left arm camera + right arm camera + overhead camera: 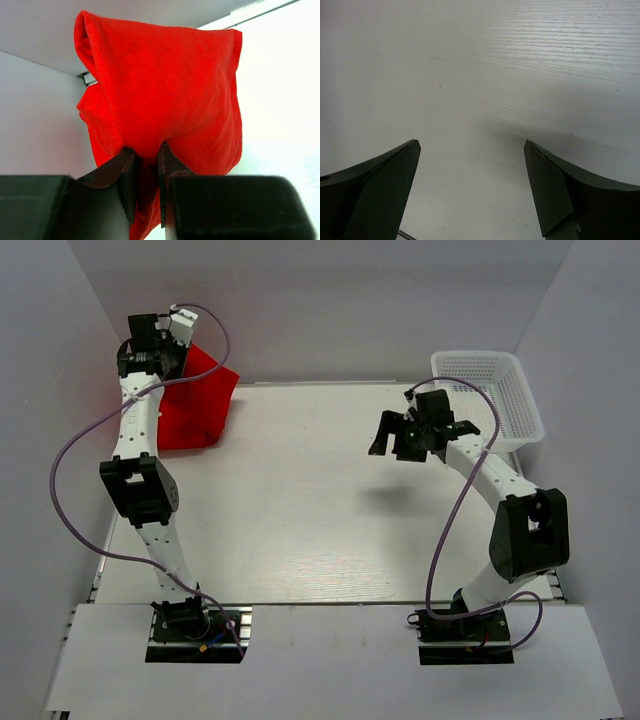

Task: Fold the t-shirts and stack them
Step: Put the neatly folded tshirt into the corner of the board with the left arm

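My left gripper has the red t-shirt (207, 408) hanging folded next to the empty far corner (87, 78), so it should keep going toward the side and let go of the t-shirt in that corner.
One red t-shirt (196, 402) is bunched at the table's far left corner, part lifted and part draped down onto the table. My left gripper (180, 358) is shut on a fold of it there. In the left wrist view the t-shirt (165, 90) fills the middle of the frame, with the cloth pinched between the dark fingers of the left gripper (146, 152). My right gripper (396, 436) hovers above the right half of the table, open. In its wrist view the right gripper (472, 145) has only bare white table between its wide-apart fingers.
A white mesh basket (478, 355) stands at the far right corner, just behind the right arm. White walls (60, 390) close in the table on the left, back and right. The table (300, 500) is white.
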You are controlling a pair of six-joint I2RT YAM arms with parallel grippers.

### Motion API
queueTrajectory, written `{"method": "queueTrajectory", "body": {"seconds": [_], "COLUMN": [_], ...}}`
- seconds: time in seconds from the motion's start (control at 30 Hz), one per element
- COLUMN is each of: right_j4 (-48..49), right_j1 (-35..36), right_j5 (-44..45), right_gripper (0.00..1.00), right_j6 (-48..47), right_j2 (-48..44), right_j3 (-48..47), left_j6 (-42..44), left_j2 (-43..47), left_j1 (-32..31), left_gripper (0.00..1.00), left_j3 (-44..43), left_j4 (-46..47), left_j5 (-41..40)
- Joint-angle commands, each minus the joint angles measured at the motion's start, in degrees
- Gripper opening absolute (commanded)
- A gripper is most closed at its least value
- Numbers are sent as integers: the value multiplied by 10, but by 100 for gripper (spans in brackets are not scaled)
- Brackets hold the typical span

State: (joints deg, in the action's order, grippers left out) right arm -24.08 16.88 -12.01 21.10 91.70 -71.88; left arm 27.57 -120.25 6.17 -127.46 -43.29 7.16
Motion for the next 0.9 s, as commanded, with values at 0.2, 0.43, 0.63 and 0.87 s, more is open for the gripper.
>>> {"method": "queueTrajectory", "body": {"seconds": [0.2,0.43,0.63,0.87], "right_j4": [-4,1,-1,-15], "right_j1": [1,1,-1,2], "right_j5": [-26,-33,-41,-45], "right_gripper": [90,90,90,90], "right_j6": [12,17,17,17], "right_j2": [28,39,48,69], "right_j3": [-37,-41,-40,-57], "left_j6": [-15,-20,-20,-20], "left_j2": [72,83,88,60], "left_j1": [36,48,59,84], "left_gripper": [0,0,0,0], "left_j3": [-23,-4,6,6], "left_j4": [13,13,13,13], "left_j5": [72,92,92,75]}}
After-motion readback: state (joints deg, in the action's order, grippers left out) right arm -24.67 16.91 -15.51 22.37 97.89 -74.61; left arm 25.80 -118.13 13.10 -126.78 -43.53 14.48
